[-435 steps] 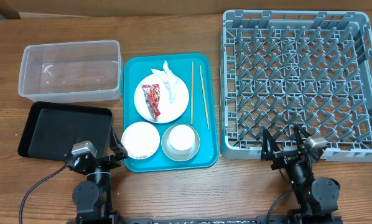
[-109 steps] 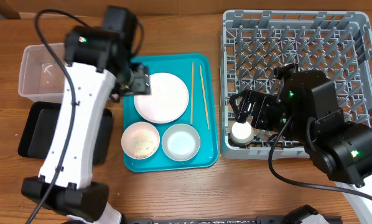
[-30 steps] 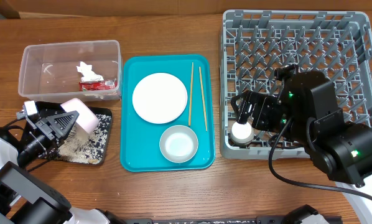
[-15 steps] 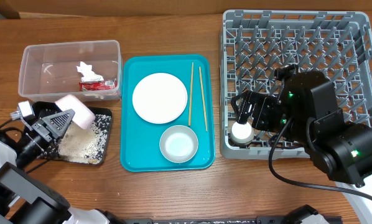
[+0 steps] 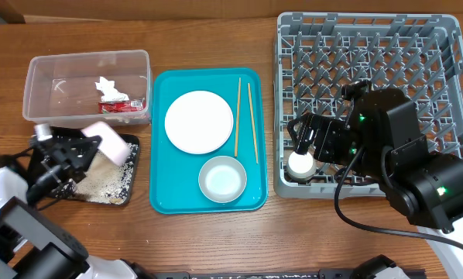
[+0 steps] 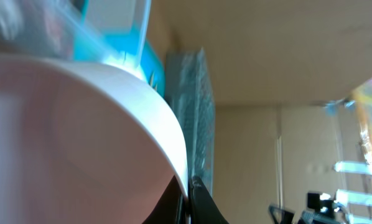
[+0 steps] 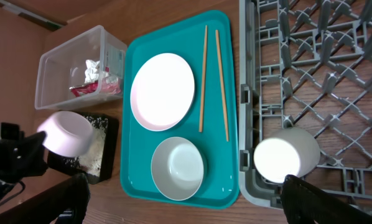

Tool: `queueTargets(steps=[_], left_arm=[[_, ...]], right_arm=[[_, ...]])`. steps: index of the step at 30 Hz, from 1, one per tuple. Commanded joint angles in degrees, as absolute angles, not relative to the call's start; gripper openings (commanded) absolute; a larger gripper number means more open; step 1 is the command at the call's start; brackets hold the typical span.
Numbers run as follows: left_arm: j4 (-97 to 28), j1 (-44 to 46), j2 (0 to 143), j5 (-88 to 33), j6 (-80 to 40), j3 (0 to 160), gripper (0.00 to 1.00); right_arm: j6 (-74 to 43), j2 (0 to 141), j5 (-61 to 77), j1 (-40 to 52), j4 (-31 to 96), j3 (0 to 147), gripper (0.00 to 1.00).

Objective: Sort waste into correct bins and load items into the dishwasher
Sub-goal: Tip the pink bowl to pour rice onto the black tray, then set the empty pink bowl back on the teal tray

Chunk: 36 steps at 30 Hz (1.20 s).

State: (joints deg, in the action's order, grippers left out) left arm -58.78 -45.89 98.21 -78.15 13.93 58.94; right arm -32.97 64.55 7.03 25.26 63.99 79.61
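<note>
My left gripper should continue to go to the teal tray and let go there, as the small pink bowl [image 5: 114,146] is empty and the spot [image 5: 175,180] beside the grey-rimmed bowl is open.
My left gripper [image 5: 92,147] is shut on the rim of the small pink bowl [image 5: 109,144], which it holds tilted over the black tray [image 5: 49,147]. Loose rice [image 5: 92,186] lies in that tray. In the left wrist view the bowl [image 6: 80,137] fills the lower left of the frame, its rim pinched between the fingers [image 6: 195,202]. The clear tub [image 5: 42,77] holds the tissue [image 5: 106,84] and red wrapper [image 5: 123,105]. The white cup [image 5: 300,163] sits in the dish rack [image 5: 440,101] at its front left corner. My right gripper [image 5: 303,143] hovers open just above the cup, holding nothing.
The teal tray [image 5: 166,198] carries the white plate [image 5: 199,122], two chopsticks [image 5: 237,116] and the grey-rimmed bowl [image 5: 222,178]. The right wrist view shows the same plate [image 7: 162,91], bowl [image 7: 177,168] and cup [image 7: 285,155]. Bare wood runs along the table's front.
The left gripper has turned and shifted slightly left, carrying the small bowl over the black tray, where the rice now lies spread. The right arm has risen and shifted.
</note>
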Motion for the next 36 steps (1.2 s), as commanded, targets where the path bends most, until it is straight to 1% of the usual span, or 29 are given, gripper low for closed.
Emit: queueTargets(steps=[1, 2, 3, 5, 7, 9, 10, 11, 13, 16, 17, 18, 19, 22, 24, 25, 26, 27, 30, 31, 32, 36], left_arm=[[-62.04, -36.67, 93.86, -69.12, 11.70, 61.67, 0.04], [-62.65, -33.67, 92.77, -66.17, 9.72, 62.33, 0.04], [-62.78, -27.05, 90.52, -57.58, 5.52, 63.51, 0.04], [-62.54, -20.23, 88.66, -46.83, -0.16, 64.23, 0.04], [-61.80, -10.33, 87.20, -32.21, -7.29, 64.36, 0.04], [-61.80, -3.20, 87.26, -21.12, -12.64, 64.34, 0.04], [-62.06, 3.42, 87.70, -10.92, -17.50, 64.27, 0.04], [-62.11, 7.09, 87.92, -6.00, -19.97, 64.25, 0.04], [-61.84, 13.10, 88.23, 0.49, -23.44, 64.25, 0.04], [-61.30, 19.84, 88.79, 5.26, -27.88, 64.25, 0.05], [-61.28, 20.86, 88.86, 5.67, -28.58, 64.23, 0.05], [-61.23, 22.44, 89.14, 6.22, -29.85, 64.23, 0.07], [-61.19, 23.40, 89.21, 6.44, -30.52, 64.23, 0.11], [-61.30, 25.17, 89.36, 7.29, -31.48, 64.23, 0.18], [-61.30, 25.28, 89.36, 6.98, -31.77, 64.25, 0.24], [-61.36, 25.26, 89.36, 6.98, -31.77, 64.25, 0.30], [-61.58, 25.26, 89.36, 6.85, -31.75, 64.45, 0.38], [-62.30, 25.26, 89.36, 6.52, -31.66, 65.10, 0.44], [-65.36, 25.23, 89.36, 6.52, -30.28, 69.04, 0.78], [-67.05, 25.15, 89.36, 6.57, -29.50, 71.77, 0.87], [-68.66, 25.06, 89.34, 6.61, -27.99, 75.05, 1.00], [-73.91, 24.53, 89.34, 6.90, -23.59, 86.48, 1.00]], right_arm=[[-32.53, 63.66, 6.48, 25.34, 63.77, 79.94, 1.00], [-32.53, 63.66, 6.48, 25.34, 63.77, 79.94, 1.00], [-32.53, 63.68, 6.48, 25.34, 63.77, 79.94, 1.00], [-32.53, 63.68, 6.48, 25.34, 63.79, 79.94, 1.00], [-32.56, 63.66, 6.48, 25.34, 63.79, 79.94, 1.00], [-32.56, 63.66, 6.48, 25.34, 63.79, 79.94, 1.00], [-32.56, 63.68, 6.48, 25.34, 63.79, 79.94, 1.00], [-32.56, 63.66, 6.48, 25.34, 63.81, 79.94, 1.00], [-32.53, 63.68, 6.48, 25.34, 63.81, 79.94, 1.00], [-32.53, 63.68, 6.48, 25.34, 63.83, 79.94, 1.00], [-32.53, 63.68, 6.50, 25.34, 63.86, 79.94, 1.00], [-32.53, 63.68, 6.50, 25.34, 63.94, 79.94, 1.00], [-32.53, 63.68, 6.48, 25.34, 63.99, 79.94, 1.00], [-32.56, 63.68, 6.50, 25.34, 64.03, 79.94, 1.00], [-32.56, 63.68, 6.50, 25.34, 64.01, 79.94, 1.00], [-32.53, 63.68, 6.48, 25.34, 64.03, 79.94, 1.00], [-32.53, 63.68, 6.48, 25.34, 64.01, 79.94, 1.00], [-32.53, 63.68, 6.48, 25.34, 64.01, 79.94, 1.00], [-32.53, 63.68, 6.48, 25.34, 64.01, 79.94, 1.00], [-32.56, 63.68, 6.48, 25.34, 64.01, 79.94, 1.00], [-32.56, 63.68, 6.48, 25.34, 64.01, 79.94, 1.00], [-32.56, 63.79, 6.48, 25.34, 63.99, 79.94, 1.00]])
